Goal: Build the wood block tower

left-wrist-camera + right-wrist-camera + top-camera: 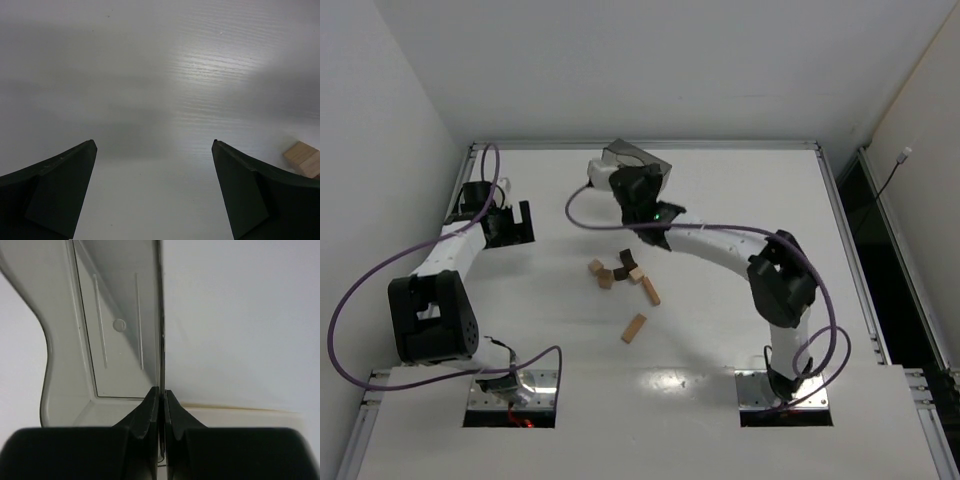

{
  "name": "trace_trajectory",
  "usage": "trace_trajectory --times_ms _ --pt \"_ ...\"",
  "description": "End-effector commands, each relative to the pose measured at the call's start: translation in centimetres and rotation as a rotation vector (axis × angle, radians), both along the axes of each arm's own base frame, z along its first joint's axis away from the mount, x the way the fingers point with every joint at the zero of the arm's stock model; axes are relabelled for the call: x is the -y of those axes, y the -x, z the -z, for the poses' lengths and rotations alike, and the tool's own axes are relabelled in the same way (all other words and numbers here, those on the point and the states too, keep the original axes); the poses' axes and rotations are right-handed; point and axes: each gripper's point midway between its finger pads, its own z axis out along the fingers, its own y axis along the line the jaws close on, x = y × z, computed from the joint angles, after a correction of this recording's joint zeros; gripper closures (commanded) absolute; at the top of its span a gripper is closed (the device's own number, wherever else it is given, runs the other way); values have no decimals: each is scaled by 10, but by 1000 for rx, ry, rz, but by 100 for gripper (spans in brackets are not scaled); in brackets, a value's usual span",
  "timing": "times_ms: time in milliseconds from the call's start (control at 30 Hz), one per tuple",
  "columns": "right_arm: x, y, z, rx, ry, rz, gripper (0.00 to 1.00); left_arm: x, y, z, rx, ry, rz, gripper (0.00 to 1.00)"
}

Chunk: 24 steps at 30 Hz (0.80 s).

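The fingers of my right gripper are pinching the container by its thin side (161,335). My right gripper should go on moving the container to the empty far corner (787,182) on the gripper's own side until the container rests there.
No stacked tower shows. Several small wooden blocks lie loose in the middle of the table: tan ones (596,267) (650,291) (634,328) and dark brown ones (622,265). My right gripper (632,180) is shut on the wall of a translucent grey plastic container (640,158), held above the far side of the table. The right wrist view shows my right gripper (161,392) with the jaws pinching the thin wall of the container (115,340). My left gripper (520,224) is open and empty at the left. It (154,145) looks over bare table, with one tan block (302,157) at the right edge.
The white table (740,330) has a raised metal rim (650,144) at the back and sides. White walls close in on the left and behind. Purple cables loop around both arms.
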Motion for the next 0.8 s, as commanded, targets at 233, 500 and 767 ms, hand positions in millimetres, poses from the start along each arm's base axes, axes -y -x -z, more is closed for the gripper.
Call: trace_trajectory --times_ms 233,500,767 --pt "130 5 55 -709 -830 363 100 3 -12 -27 97 13 56 0" --pt "232 -42 51 -601 -1208 470 100 10 -16 -17 85 44 89 0" --pt "318 -95 91 -543 -1304 567 100 9 -21 -17 85 44 89 0"
